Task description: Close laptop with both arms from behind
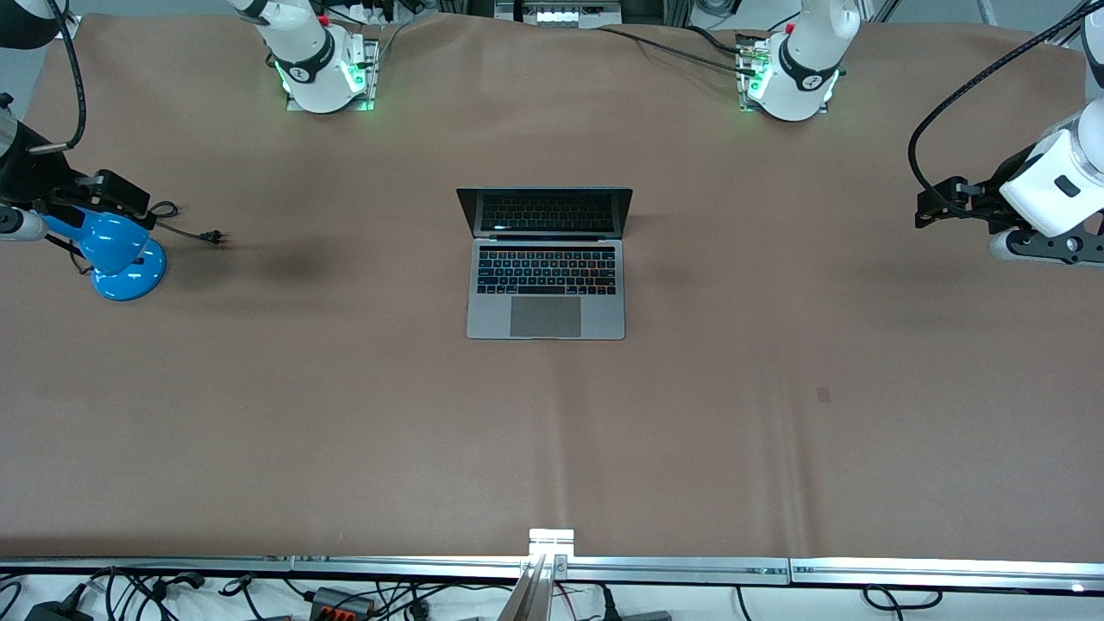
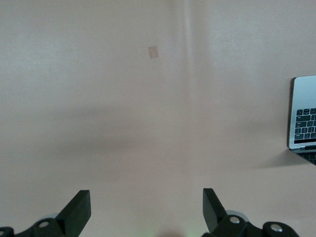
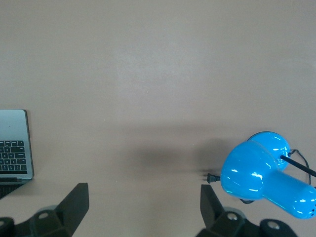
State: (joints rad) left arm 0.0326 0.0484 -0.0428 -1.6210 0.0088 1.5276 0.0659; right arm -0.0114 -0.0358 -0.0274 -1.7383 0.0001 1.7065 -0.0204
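My gripper will make the screen (image 1: 545, 213) swing down flat over the still base when it pushes the screen, because the screen leans back from a hinge (image 1: 546, 240) behind the keyboard.
The silver-grey laptop (image 1: 545, 285) stands open at mid-table, its dark screen facing the front camera. Its corner also shows in the left wrist view (image 2: 302, 118) and in the right wrist view (image 3: 14, 143). My left gripper (image 1: 930, 207) hangs open and empty over bare table toward the left arm's end, well apart from the laptop; its fingers (image 2: 79, 210) stand wide apart. My right gripper (image 1: 138, 205) is open and empty over the blue lamp toward the right arm's end, its fingers (image 3: 76, 202) spread wide.
A blue desk lamp (image 1: 121, 259) stands under the right gripper, also in the right wrist view (image 3: 261, 177); its cord and plug (image 1: 211, 235) lie on the table toward the laptop. A small dark patch (image 1: 824, 394) marks the brown table cover. A metal rail (image 1: 552, 565) edges the table.
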